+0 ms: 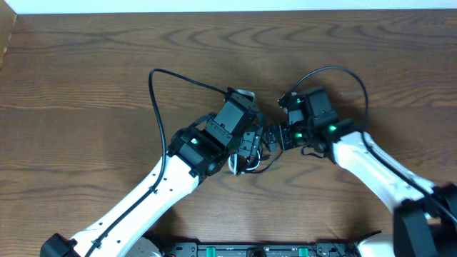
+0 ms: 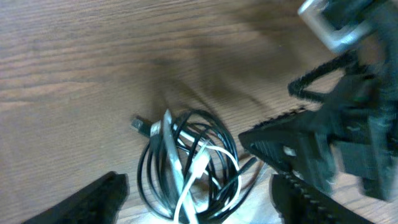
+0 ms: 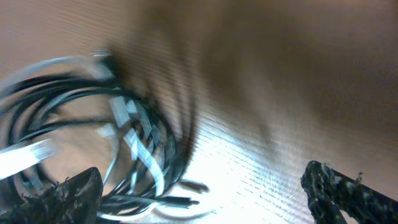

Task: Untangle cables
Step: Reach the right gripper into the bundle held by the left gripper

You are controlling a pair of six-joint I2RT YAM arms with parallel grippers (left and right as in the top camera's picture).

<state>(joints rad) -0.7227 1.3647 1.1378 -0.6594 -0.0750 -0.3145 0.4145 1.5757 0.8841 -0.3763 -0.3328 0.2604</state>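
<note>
Next, my left gripper moves away, because both grippers crowd the tangled coil (image 2: 189,168). Meanwhile my right gripper should grab the coil's near edge (image 2: 230,146) and lift the cords to spread them out.
The cables (image 2: 186,168) lie in one tangled coil of thin black and white cords on the wooden table, with a small plug end (image 2: 138,124) sticking out to the upper left. My left gripper (image 2: 199,186) is open, with a finger on each side of the coil. My right gripper (image 3: 202,177) is open too, with the coil (image 3: 93,137) against its left finger and partly between the fingers. In the overhead view both grippers, left (image 1: 251,146) and right (image 1: 273,137), meet above the coil (image 1: 250,165), which they mostly hide.
The wooden table (image 1: 86,78) stretches out all around. A thicker black arm cable (image 1: 153,93) loops to the left of the left arm, and another (image 1: 343,71) arches over the right arm. The right gripper's black body (image 2: 323,143) fills the right of the left wrist view.
</note>
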